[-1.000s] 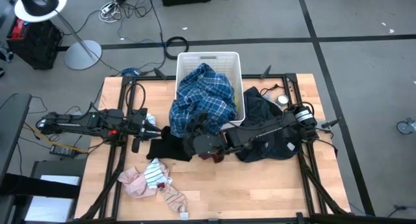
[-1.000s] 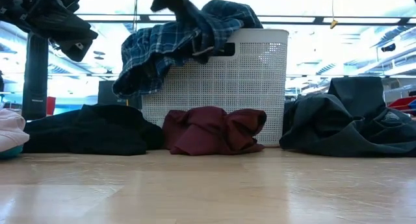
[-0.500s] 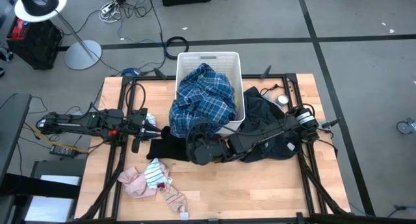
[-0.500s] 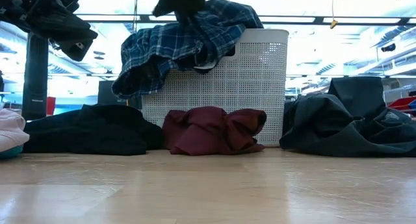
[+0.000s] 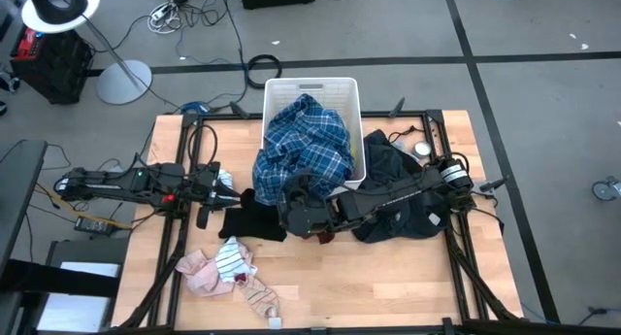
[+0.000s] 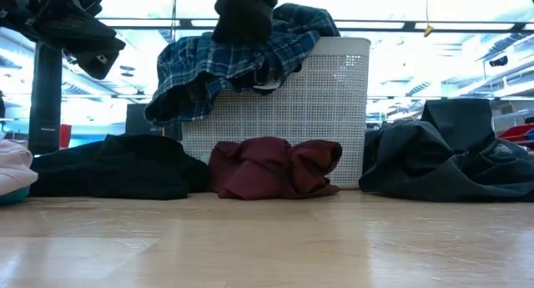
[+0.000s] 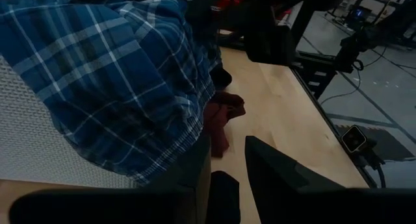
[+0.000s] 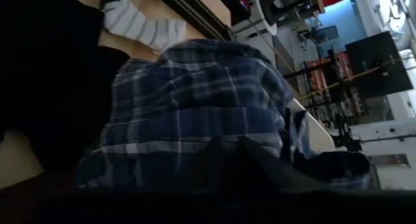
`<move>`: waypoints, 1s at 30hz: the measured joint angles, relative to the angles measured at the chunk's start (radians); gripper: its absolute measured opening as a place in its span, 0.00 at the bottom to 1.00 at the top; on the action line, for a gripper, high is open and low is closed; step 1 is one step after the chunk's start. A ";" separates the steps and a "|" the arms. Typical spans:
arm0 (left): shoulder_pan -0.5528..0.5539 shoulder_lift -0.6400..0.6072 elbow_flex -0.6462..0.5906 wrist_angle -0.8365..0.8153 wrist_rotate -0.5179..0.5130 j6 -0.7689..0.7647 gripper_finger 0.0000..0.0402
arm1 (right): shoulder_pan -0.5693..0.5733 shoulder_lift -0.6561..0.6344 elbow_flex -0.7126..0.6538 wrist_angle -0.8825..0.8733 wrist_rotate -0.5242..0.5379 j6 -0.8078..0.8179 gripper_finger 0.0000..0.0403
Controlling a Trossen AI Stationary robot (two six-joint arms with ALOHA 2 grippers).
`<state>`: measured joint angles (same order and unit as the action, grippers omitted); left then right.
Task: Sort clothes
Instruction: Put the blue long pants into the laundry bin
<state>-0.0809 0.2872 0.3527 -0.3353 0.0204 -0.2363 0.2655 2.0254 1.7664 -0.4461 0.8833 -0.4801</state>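
Note:
The blue plaid pants hang out over the basket's near rim (image 6: pixel 292 41). Next, I grip their hanging part (image 6: pixel 190 86) again with my right gripper, lift it over and put it down inside.
A white slotted basket (image 5: pixel 312 84) stands at the table's far middle. The blue plaid pants spill over its near rim and hang down its wall (image 6: pixel 209 71). My right gripper (image 5: pixel 299 201) hovers low at the pants' hanging part (image 6: pixel 242 17); whether it touches the pants I cannot tell. A maroon piece (image 6: pixel 275 167) lies on the table against the basket's foot, with a black piece (image 5: pixel 247 218) to its left. My left gripper (image 5: pixel 230 191) stands open at the table's left, above the black piece and clear of it.
A dark heap (image 5: pixel 398 194) lies under my right arm at the table's right. Pink and striped pieces (image 5: pixel 221 267) lie near the front left corner. Bare wood (image 5: pixel 388 277) shows along the near edge toward the right.
My right gripper has tipped downward and sunk toward the pants. The part of the plaid pants that stood raised under it has dropped and spread over the basket's near rim. The rest of the pants has stayed in place.

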 joint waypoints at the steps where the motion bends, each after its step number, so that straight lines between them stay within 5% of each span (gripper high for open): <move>1: 0.000 0.000 0.000 0.000 0.000 0.000 0.25 | 0.000 0.000 0.000 0.000 0.009 -0.002 0.07; 10: 0.000 0.000 0.000 0.000 0.000 0.000 0.25 | -0.004 0.001 -0.001 0.012 0.034 -0.002 0.01; 24: 0.000 0.000 0.000 0.000 0.000 0.006 0.25 | 0.008 0.001 -0.001 0.026 0.040 -0.018 0.28; 30: 0.000 0.000 0.000 0.000 0.000 0.005 0.25 | -0.025 0.001 -0.001 0.011 0.001 0.009 0.32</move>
<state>-0.0811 0.2872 0.3527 -0.3355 0.0205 -0.2314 0.2401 2.0266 1.7657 -0.4350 0.8841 -0.4713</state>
